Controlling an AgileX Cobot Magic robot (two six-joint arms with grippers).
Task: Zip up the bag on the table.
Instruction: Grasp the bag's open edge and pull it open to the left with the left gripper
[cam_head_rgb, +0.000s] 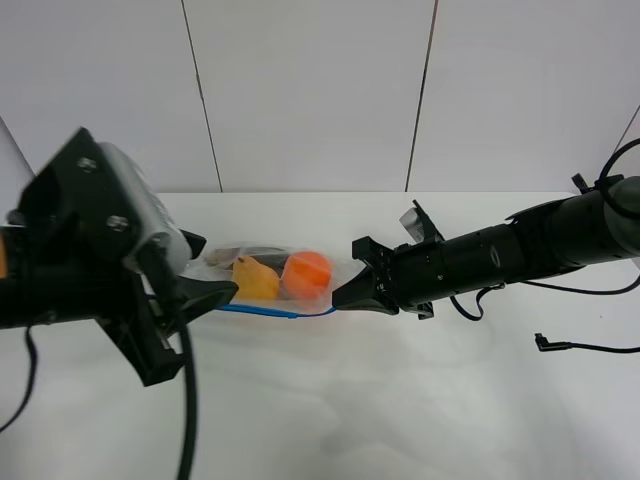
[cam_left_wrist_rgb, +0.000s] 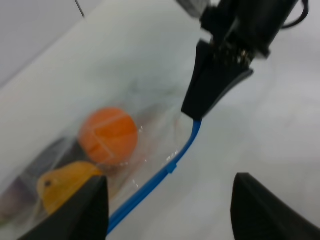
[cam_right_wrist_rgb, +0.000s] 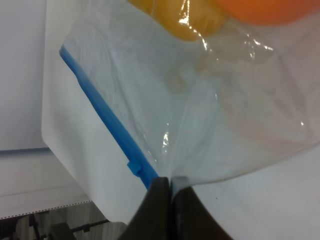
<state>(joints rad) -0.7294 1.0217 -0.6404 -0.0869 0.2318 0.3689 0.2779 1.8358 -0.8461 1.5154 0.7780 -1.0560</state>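
The blue slider sits near my right gripper's hold (cam_left_wrist_rgb: 197, 120), so it should run along the zip to the zip's opposite end when I pull it.
The clear bag (cam_head_rgb: 275, 280) lies on the white table (cam_head_rgb: 400, 400) with its blue zip strip (cam_head_rgb: 268, 311) along the near edge. An orange ball (cam_head_rgb: 309, 271), a yellow item (cam_head_rgb: 255, 281) and a dark item (cam_head_rgb: 250, 252) show through it. My right gripper (cam_head_rgb: 345, 296) is shut on the bag's right end at the zip strip, seen close in the right wrist view (cam_right_wrist_rgb: 167, 192). My left gripper (cam_head_rgb: 215, 268) is open in the air above the bag, its jaws apart and not yet around the strip (cam_left_wrist_rgb: 150, 187). A small blue slider (cam_left_wrist_rgb: 171, 167) sits on the strip.
A black cable with a plug (cam_head_rgb: 560, 347) lies on the table at the right. The table's far edge (cam_head_rgb: 400, 193) meets a grey panelled wall. The bulky left arm (cam_head_rgb: 90, 260) stands over the table's left side.
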